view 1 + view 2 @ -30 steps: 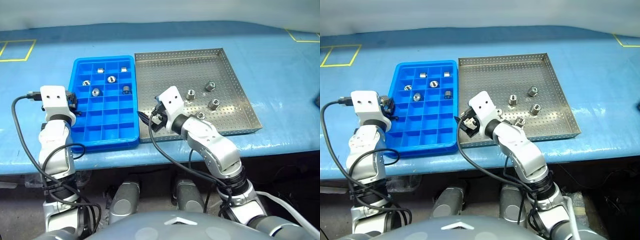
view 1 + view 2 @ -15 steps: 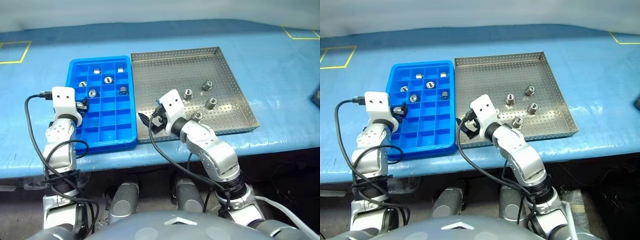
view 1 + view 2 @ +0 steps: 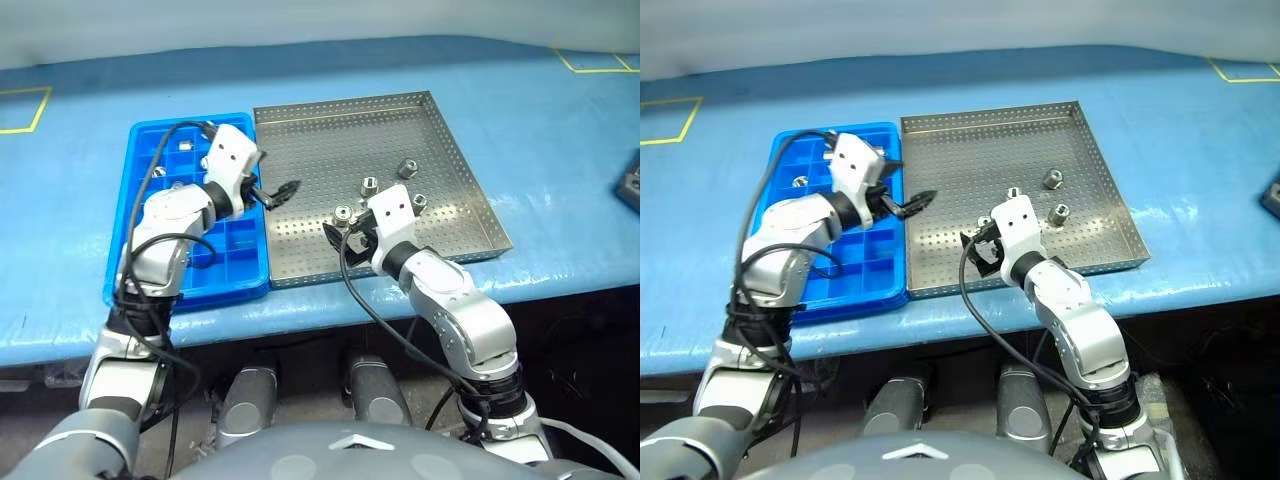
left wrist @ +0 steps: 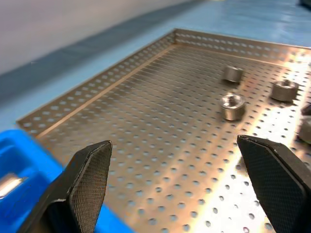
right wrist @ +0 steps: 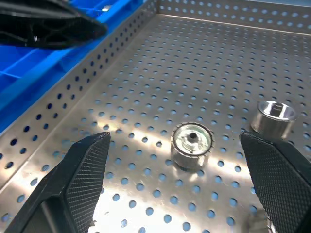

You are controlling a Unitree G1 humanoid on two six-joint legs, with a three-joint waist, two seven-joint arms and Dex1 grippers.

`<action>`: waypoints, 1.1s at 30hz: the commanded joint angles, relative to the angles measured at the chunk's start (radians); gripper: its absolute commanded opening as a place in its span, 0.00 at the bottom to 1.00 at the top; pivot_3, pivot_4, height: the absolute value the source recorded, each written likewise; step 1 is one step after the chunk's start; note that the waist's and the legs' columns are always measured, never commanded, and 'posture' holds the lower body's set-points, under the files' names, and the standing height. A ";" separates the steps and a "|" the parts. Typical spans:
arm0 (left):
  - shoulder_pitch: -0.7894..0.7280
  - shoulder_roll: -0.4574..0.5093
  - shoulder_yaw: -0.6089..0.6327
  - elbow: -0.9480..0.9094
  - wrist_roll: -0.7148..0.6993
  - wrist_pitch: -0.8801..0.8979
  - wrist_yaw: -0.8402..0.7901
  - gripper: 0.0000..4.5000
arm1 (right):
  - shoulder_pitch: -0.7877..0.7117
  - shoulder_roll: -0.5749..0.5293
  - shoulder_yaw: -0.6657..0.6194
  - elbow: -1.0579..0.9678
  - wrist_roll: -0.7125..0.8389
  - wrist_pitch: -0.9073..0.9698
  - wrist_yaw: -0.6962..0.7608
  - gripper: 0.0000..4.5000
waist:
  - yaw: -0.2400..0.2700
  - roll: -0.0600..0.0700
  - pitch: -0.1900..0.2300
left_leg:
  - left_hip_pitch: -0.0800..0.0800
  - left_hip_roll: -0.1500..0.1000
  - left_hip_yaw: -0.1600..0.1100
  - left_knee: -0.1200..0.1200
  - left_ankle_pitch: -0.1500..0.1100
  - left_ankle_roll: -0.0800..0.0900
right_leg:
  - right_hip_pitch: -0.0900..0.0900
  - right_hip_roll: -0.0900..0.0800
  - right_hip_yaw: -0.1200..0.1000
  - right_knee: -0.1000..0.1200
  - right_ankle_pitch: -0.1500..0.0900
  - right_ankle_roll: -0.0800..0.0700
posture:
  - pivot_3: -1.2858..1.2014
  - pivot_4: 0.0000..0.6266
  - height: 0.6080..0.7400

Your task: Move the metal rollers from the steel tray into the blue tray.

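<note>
My left gripper's spread fingers have the tray's open bottom [image 3: 309, 208] between themselves and the upright front roller [image 3: 343, 215], so I should keep reaching until they straddle the roller, then close them.
The steel tray [image 3: 300, 140] holds several metal rollers, among them one near its front [image 3: 343, 214] and one further back [image 3: 407, 167]. My right gripper [image 3: 335, 233] is open low over the tray floor, and the front roller [image 5: 192, 142] stands upright just beyond its fingertips, between their lines. My left gripper [image 3: 278, 192] is open and empty, reaching across the blue tray [image 3: 150, 280] to the steel tray's left rim. It faces the rollers [image 4: 232, 107] from a distance. The left arm covers much of the blue tray, where a few rollers [image 3: 185, 147] show in far compartments.
Both trays lie side by side on a blue-covered table [image 3: 560, 150], close to its front edge. Yellow tape marks [image 3: 25, 110] sit at the far left and far right. A dark object [image 3: 630, 185] rests at the right edge. Black cables trail from both wrists.
My left gripper opened over the blue tray, then swung right to the steel tray's left rim. My right gripper shifted right, closer to the front roller. The camera view also shifted.
</note>
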 commanded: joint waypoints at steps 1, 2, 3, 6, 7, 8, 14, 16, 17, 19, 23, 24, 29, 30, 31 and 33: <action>-0.070 -0.027 -0.078 0.104 0.043 -0.086 -0.045 1.00 | 0.030 0.005 -0.016 -0.067 -0.010 -0.031 -0.022 1.00 | -0.005 0.000 0.000 | 0.000 0.000 0.000 0.000 0.000 0.000 | 0.000 0.000 0.000 0.000 0.000 0.000 | 0.48 0.24 1.00; -0.087 -0.035 -0.103 0.145 0.068 -0.111 -0.047 1.00 | 0.039 0.006 -0.017 -0.073 -0.013 -0.030 -0.028 1.00 | -0.008 0.000 0.000 | 0.000 0.000 0.000 0.000 0.000 0.000 | 0.000 0.000 0.000 0.000 0.000 0.000 | 0.47 0.24 1.00; -0.100 -0.042 -0.123 0.177 0.087 -0.130 -0.048 1.00 | 0.045 0.006 -0.017 -0.077 -0.016 -0.030 -0.031 1.00 | -0.012 0.000 0.000 | 0.000 0.000 0.000 0.000 0.000 0.000 | 0.000 0.000 0.000 -0.001 0.000 0.001 | 0.47 0.24 1.00; -0.141 -0.076 -0.162 0.274 0.121 -0.178 -0.059 1.00 | 0.058 0.010 -0.016 -0.084 -0.017 -0.027 -0.039 1.00 | -0.019 0.000 0.000 | 0.000 0.000 0.001 0.000 0.000 0.001 | 0.000 0.000 0.001 -0.001 0.001 0.001 | 0.47 0.24 1.00; -0.154 -0.089 -0.171 0.304 0.125 -0.187 -0.069 1.00 | 0.060 0.011 -0.015 -0.085 -0.018 -0.026 -0.039 1.00 | -0.019 0.000 0.000 | 0.000 0.000 0.001 0.000 0.000 0.001 | 0.000 0.000 0.001 0.000 0.001 0.001 | 0.47 0.24 1.00; -0.167 -0.100 -0.183 0.334 0.133 -0.199 -0.080 1.00 | 0.061 0.014 -0.015 -0.085 -0.017 -0.025 -0.040 1.00 | -0.021 0.000 0.000 | 0.000 0.000 0.001 0.000 0.000 0.001 | 0.000 0.000 0.001 0.000 0.001 0.001 | 0.47 0.24 1.00; -0.205 -0.144 -0.211 0.457 0.173 -0.251 -0.100 1.00 | 0.057 0.031 -0.012 -0.081 -0.017 -0.025 -0.046 1.00 | -0.028 0.000 0.000 | 0.000 0.000 0.001 0.001 0.000 0.001 | 0.000 0.000 0.001 -0.001 0.001 0.002 | 0.46 0.24 1.00; -0.212 -0.157 -0.218 0.500 0.194 -0.275 -0.094 1.00 | 0.050 0.038 -0.008 -0.075 -0.018 -0.025 -0.046 1.00 | -0.029 0.000 0.000 | 0.000 0.000 0.001 0.001 0.000 0.001 | 0.000 0.000 0.001 0.000 0.001 0.002 | 0.46 0.24 1.00; -0.215 -0.161 -0.220 0.515 0.204 -0.287 -0.095 1.00 | 0.047 0.041 -0.007 -0.073 -0.018 -0.025 -0.046 1.00 | -0.030 0.000 0.000 | 0.000 0.000 0.001 0.001 0.000 0.001 | 0.000 0.000 0.001 -0.001 0.001 0.002 | 0.46 0.24 1.00; -0.216 -0.173 -0.215 0.537 0.213 -0.301 -0.090 0.96 | 0.042 0.045 -0.005 -0.069 -0.020 -0.027 -0.045 1.00 | -0.031 0.000 0.000 | 0.000 0.000 0.001 0.001 0.000 0.001 | 0.000 0.000 0.001 -0.001 0.001 0.002 | 0.46 0.24 1.00; -0.199 -0.187 -0.202 0.531 0.219 -0.312 -0.080 0.71 | 0.032 0.052 0.000 -0.058 -0.021 -0.030 -0.044 1.00 | -0.030 0.000 0.000 | 0.000 0.000 0.001 0.001 0.000 0.001 | 0.000 0.000 0.001 -0.001 0.001 0.003 | 0.47 0.24 1.00; -0.189 -0.188 -0.191 0.515 0.214 -0.308 -0.074 0.63 | 0.028 0.054 0.001 -0.055 -0.021 -0.031 -0.043 1.00 | -0.031 0.000 0.000 | 0.000 0.000 0.001 0.001 0.000 0.001 | 0.000 0.000 0.001 -0.001 0.001 0.003 | 0.47 0.24 1.00; -0.117 -0.180 -0.084 0.367 0.149 -0.252 -0.024 0.37 | 0.009 0.059 0.017 -0.036 -0.018 -0.033 -0.030 1.00 | -0.033 0.000 0.000 | 0.000 0.000 0.001 0.001 -0.001 0.001 | 0.000 0.000 0.001 0.000 0.001 0.003 | 0.48 0.24 1.00; -0.098 -0.181 -0.048 0.325 0.128 -0.233 -0.002 0.37 | 0.003 0.060 0.021 -0.032 -0.017 -0.033 -0.027 1.00 | -0.033 0.000 0.000 | 0.000 0.000 0.001 0.001 -0.001 0.001 | 0.000 0.000 0.001 0.000 0.001 0.003 | 0.48 0.24 1.00; -0.086 -0.183 -0.027 0.295 0.115 -0.218 0.013 0.37 | 0.000 0.060 0.023 -0.029 -0.016 -0.033 -0.025 1.00 | -0.031 0.000 0.000 | 0.000 0.000 0.001 0.001 -0.001 0.001 | 0.000 0.000 0.001 0.000 0.001 0.003 | 0.49 0.24 1.00; -0.042 -0.183 0.037 0.193 0.091 -0.187 0.075 0.37 | -0.014 0.063 0.030 -0.019 -0.014 -0.034 -0.015 1.00 | -0.025 0.000 0.000 | 0.000 0.000 0.001 0.001 0.000 0.001 | 0.000 0.000 0.001 0.000 0.001 0.003 | 0.50 0.24 1.00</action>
